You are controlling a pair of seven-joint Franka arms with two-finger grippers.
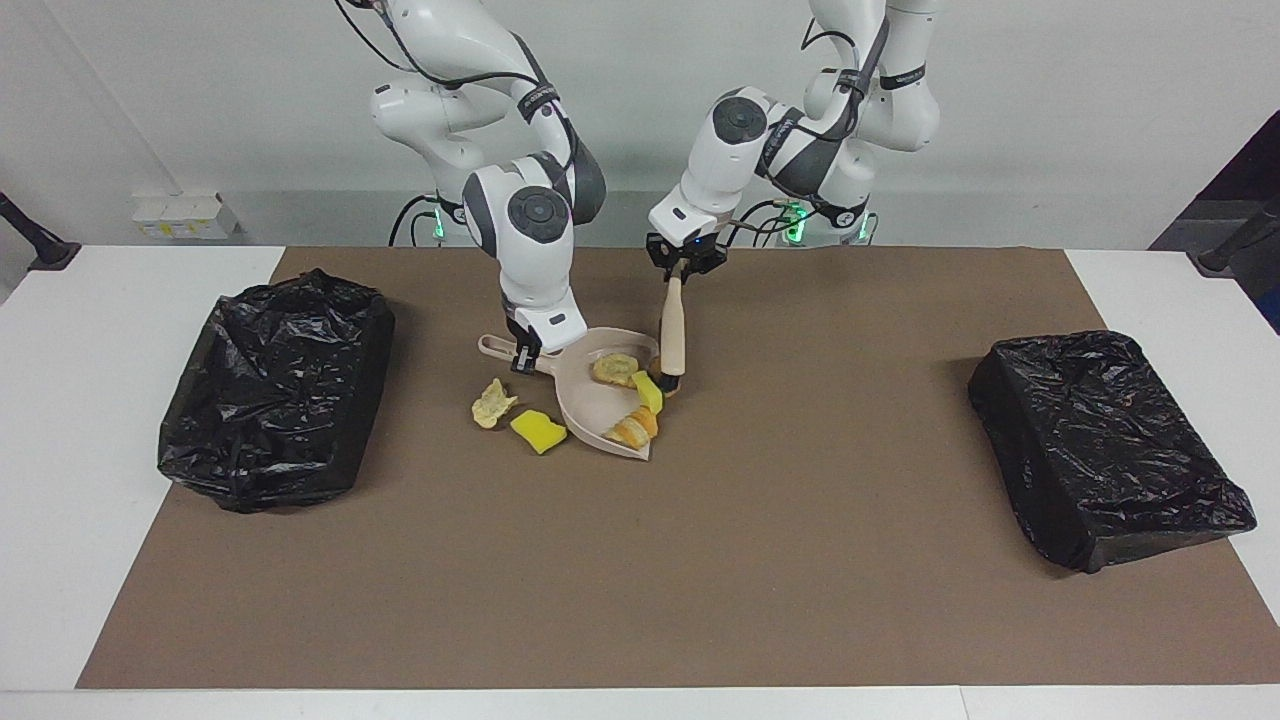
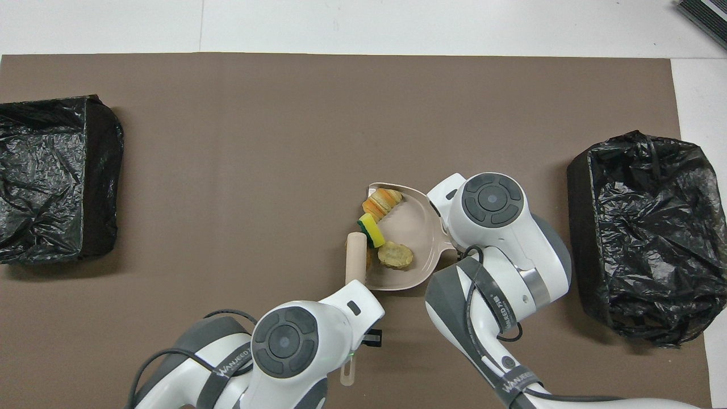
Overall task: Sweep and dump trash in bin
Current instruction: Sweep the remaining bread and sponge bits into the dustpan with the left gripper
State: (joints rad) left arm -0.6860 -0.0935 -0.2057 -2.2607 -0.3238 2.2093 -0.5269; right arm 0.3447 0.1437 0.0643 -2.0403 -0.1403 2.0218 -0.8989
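Observation:
The yellow sponge chunk (image 2: 372, 230) and the tan-orange lump are at the dustpan's opening. Next, my left gripper sweeps them further into the dustpan (image 2: 419, 232) before they get dumped.
A beige dustpan (image 1: 590, 400) (image 2: 417, 227) lies on the brown mat, and my right gripper (image 1: 520, 357) is shut on its handle. In the pan are a greenish-tan lump (image 1: 614, 368) (image 2: 396, 256), a yellow sponge chunk (image 1: 648, 392) (image 2: 372, 230) and an orange bread-like piece (image 1: 632, 428) (image 2: 383, 203). My left gripper (image 1: 686, 268) is shut on the handle of a brush (image 1: 673, 335) (image 2: 356, 258), whose head stands at the pan's mouth. A tan-orange lump is mostly hidden between brush and pan. More trash, a pale lump (image 1: 492, 403) and a yellow sponge (image 1: 538, 431), lies on the mat beside the pan toward the right arm's end.
Two bins lined with black bags stand on the mat. One bin (image 1: 275, 390) (image 2: 636, 233) is at the right arm's end, the other bin (image 1: 1105, 445) (image 2: 54, 176) at the left arm's end. White table shows around the mat (image 1: 700, 560).

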